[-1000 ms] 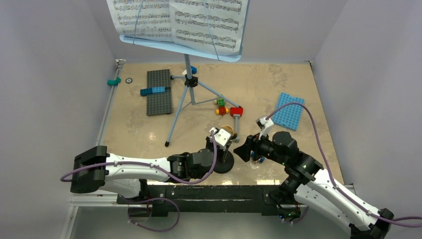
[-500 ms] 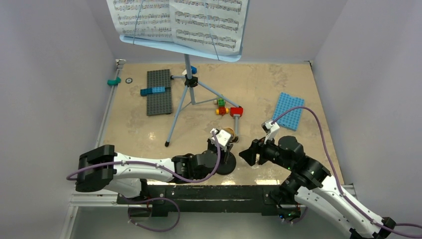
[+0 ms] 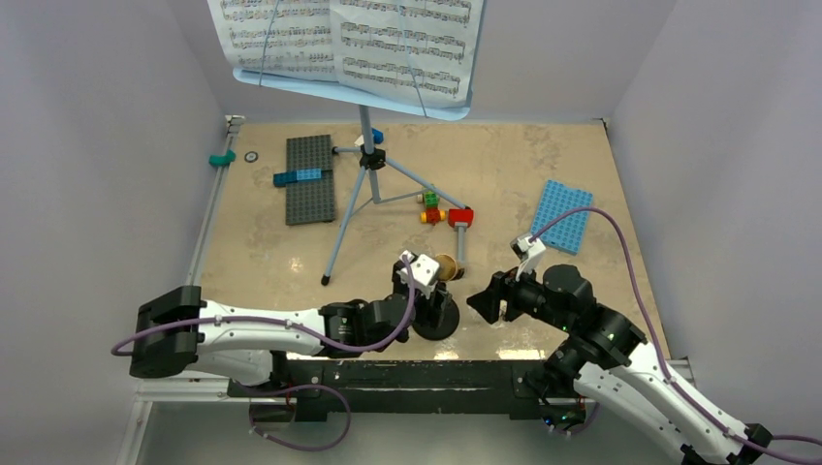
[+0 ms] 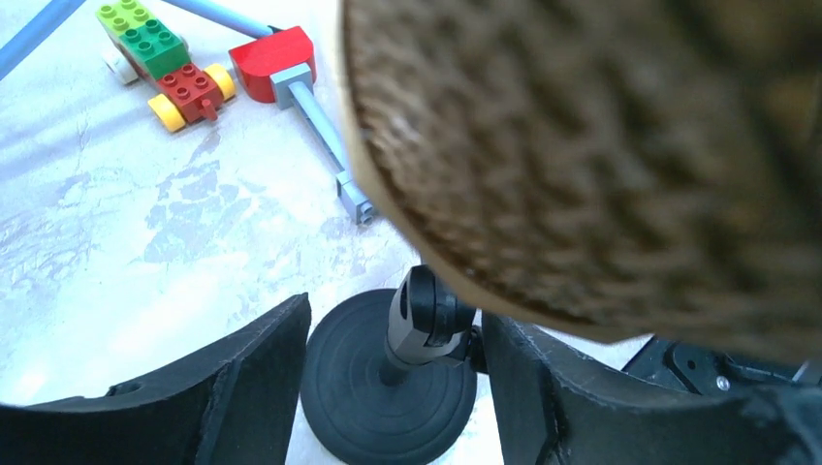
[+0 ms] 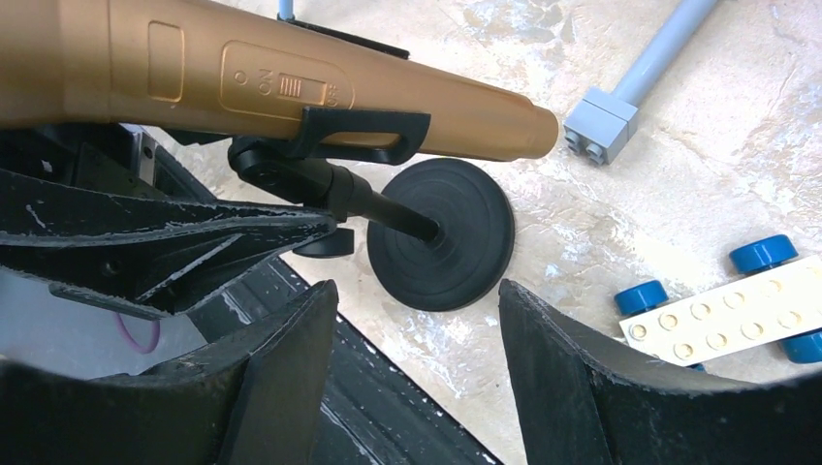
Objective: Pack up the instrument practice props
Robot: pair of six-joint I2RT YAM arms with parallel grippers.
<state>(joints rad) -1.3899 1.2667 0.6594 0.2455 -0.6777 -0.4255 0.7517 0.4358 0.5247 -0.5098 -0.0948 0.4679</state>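
The microphone's mesh head (image 4: 591,165) is leaning over my left gripper. Next, I move back first, and then hold the post (image 4: 417,331) while my right gripper pulls the microphone loose.
The gold-brown toy microphone (image 5: 291,82) lies in the clip of the small black mic stand (image 5: 441,247), which stands near the table's front edge (image 3: 436,318). My left gripper (image 4: 393,378) is open, with a finger on each side of the stand's post (image 4: 425,315), not touching it. The microphone's mesh head (image 4: 601,145) fills the upper right of my left wrist view. My right gripper (image 5: 417,387) is open and empty, just right of the stand (image 3: 482,300). The light-blue music stand (image 3: 366,126) stands at the back on its tripod and holds the white sheet-music pages (image 3: 349,39).
A red brick with a grey-blue rod (image 3: 460,228) and a small coloured brick car (image 3: 429,208) lie behind the microphone. A white wheeled brick (image 5: 717,315) lies beside my right gripper. A grey baseplate (image 3: 310,179) is at back left, a blue one (image 3: 562,215) at right.
My left gripper has shifted a little left around the mic stand. My right gripper drew back to the right, away from the stand, then held still.
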